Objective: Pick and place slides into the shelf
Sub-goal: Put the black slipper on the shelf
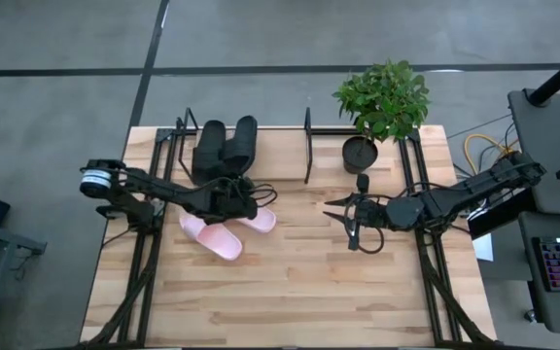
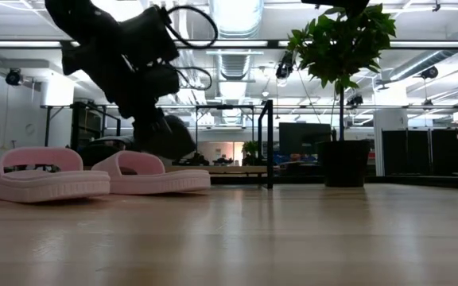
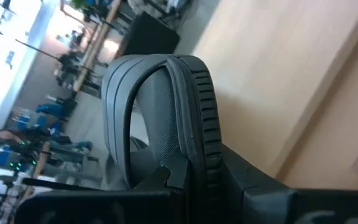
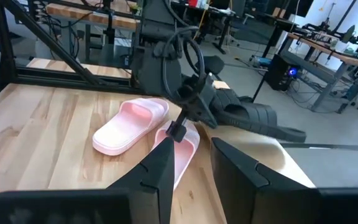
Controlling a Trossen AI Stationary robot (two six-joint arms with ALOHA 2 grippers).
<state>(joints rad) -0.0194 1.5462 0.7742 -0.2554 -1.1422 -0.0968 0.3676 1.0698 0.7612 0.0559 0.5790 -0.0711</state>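
The black slide in my left gripper is slanted against the other black slide. Next, I put it down flat, then grab its inner edge and pull it closer.
Two black slides lie side by side at the table's far left, inside the shelf of thin black rods. My left gripper is at their near ends, shut on one black slide. Two pink slides rest sole-down on the table just in front of it, and the low view shows both. My right gripper hovers open over the table's middle right, facing the slides, with nothing between its fingers. My left gripper holds a black slide by the end nearest it, where the ribbed edge of the sole runs down between the fingers. The fingers themselves hide the exact place of contact. The slide reaches away from the gripper toward the far edge. It is lifted, at least at the held end.
A potted plant in a black pot stands at the far right, beside the shelf's right upright. Black arm frames run along both side edges of the table. Bare wood fills the near half.
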